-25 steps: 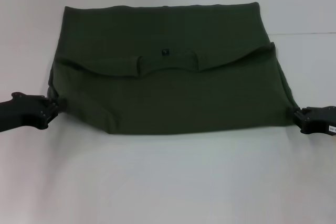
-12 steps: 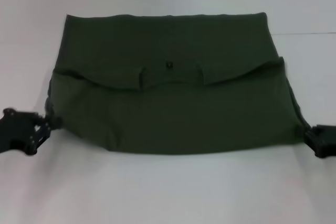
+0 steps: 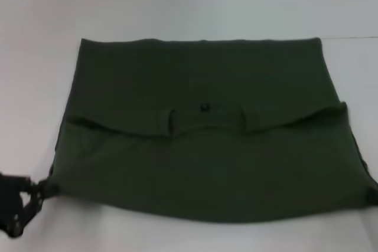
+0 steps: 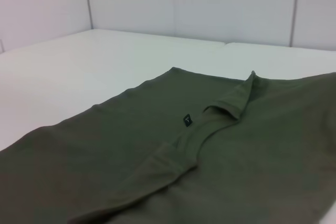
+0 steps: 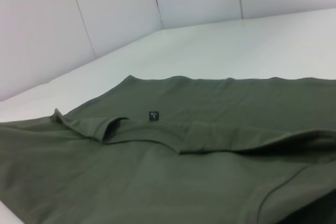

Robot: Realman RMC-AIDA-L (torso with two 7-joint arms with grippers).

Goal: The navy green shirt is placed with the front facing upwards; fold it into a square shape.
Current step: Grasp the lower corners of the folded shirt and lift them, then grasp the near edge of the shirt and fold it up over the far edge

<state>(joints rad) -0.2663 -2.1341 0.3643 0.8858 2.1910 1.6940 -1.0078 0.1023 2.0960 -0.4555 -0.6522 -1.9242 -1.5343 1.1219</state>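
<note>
The shirt's near edge (image 3: 218,221) bows slack in the middle, so my left gripper and my right gripper should stretch it straight before folding it to the shirt's far edge (image 3: 204,41).
The dark green shirt (image 3: 201,163) lies on the white table with its plain back up, its far part, with the collar, folded over towards me. A small dark label (image 3: 204,107) shows at the neckline. My left gripper (image 3: 47,188) is at the shirt's near left corner and pinches the cloth there. My right gripper (image 3: 373,195) shows only as a dark tip at the frame's edge, at the near right corner. Both wrist views look low across the shirt (image 4: 210,156) (image 5: 157,171) towards the label (image 4: 187,120) (image 5: 153,115) and show no fingers.
The white table (image 3: 177,4) stretches beyond the shirt on the far side and to the left. Pale wall panels (image 4: 210,3) (image 5: 105,14) stand behind the table's far edges.
Both grippers have drawn back towards me and outwards, and the shirt has slid with them across the table. The right gripper has nearly left the head view.
</note>
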